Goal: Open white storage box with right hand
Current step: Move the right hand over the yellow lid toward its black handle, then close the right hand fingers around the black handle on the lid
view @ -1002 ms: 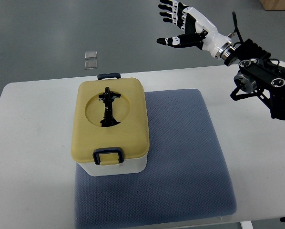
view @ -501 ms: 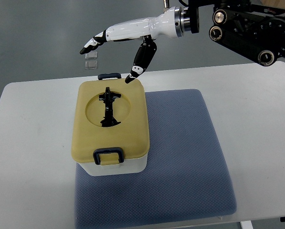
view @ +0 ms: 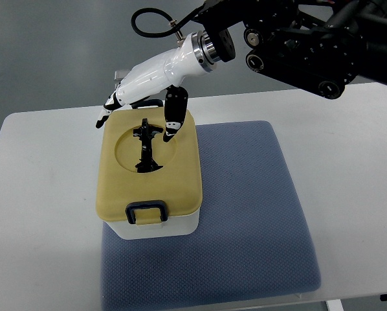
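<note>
The dark blue latch point(view: 147, 211) is flipped up off the box's rim. The yellow lid point(view: 119, 184) will therefore come off in one piece when I lift the black handle.
The white storage box point(view: 158, 227) stands on the left part of a blue mat point(view: 245, 194). It is shut under a yellow lid point(view: 180, 175), which has a black handle point(view: 145, 148) in a round recess and a dark blue latch point(view: 147, 212) at the near end. My right hand point(view: 143, 87) reaches in from the upper right and hovers over the box's far end. Its fingers are spread and stretch past the far left corner, and the thumb point(view: 171, 120) points down by the recess rim. It holds nothing. The far latch shows between the fingers and thumb. The left arm is not in view.
The mat lies on a white table point(view: 355, 168), with grey floor beyond the far edge. My black right forearm point(view: 303, 39) crosses the upper right.
My right hand has swung from the upper right down and left, and is now low over the far end of the lid, partly covering the far latch. The box has not moved.
</note>
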